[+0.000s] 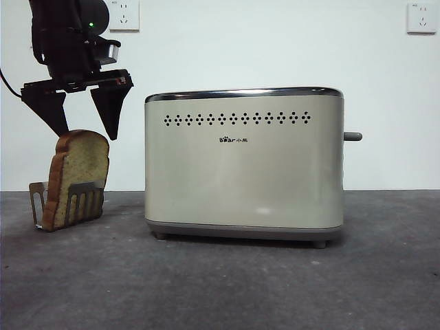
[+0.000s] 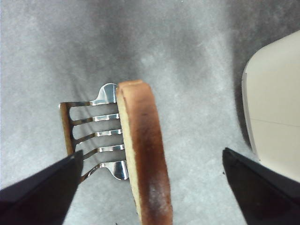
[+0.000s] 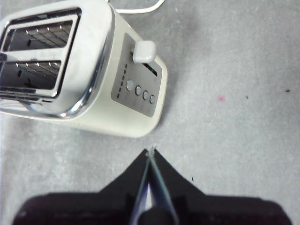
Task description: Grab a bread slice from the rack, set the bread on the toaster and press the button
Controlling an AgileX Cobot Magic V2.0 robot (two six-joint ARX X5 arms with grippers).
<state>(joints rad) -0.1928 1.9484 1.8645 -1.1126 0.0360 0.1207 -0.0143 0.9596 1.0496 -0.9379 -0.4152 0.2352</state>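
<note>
My gripper will lift the slice of bread (image 1: pixel 81 175), and it should slide out freely and leave the rack standing, because a wide gap (image 2: pixel 97 135) shows inside the rack.
The slice of bread (image 1: pixel 77 175) stands upright in the rack (image 1: pixel 40 199) at the left of the table. My left gripper (image 1: pixel 81 124) hangs open just above it, one jaw on each side of its top. In the left wrist view the bread's brown crust (image 2: pixel 145 154) lies between the spread jaws, with the rack (image 2: pixel 89 136) beside it. The cream toaster (image 1: pixel 244 161) stands in the middle, its lever button (image 1: pixel 352 136) sticking out of its right end. My right gripper (image 3: pixel 151 154) is shut and empty, above the table near the toaster's button end (image 3: pixel 143 51).
Two empty toaster slots (image 3: pixel 40 51) show from above, with a row of small round buttons (image 3: pixel 139 91) on the end panel. A white cord (image 3: pixel 138 8) runs behind the toaster. Two wall sockets (image 1: pixel 124 14) sit on the white back wall.
</note>
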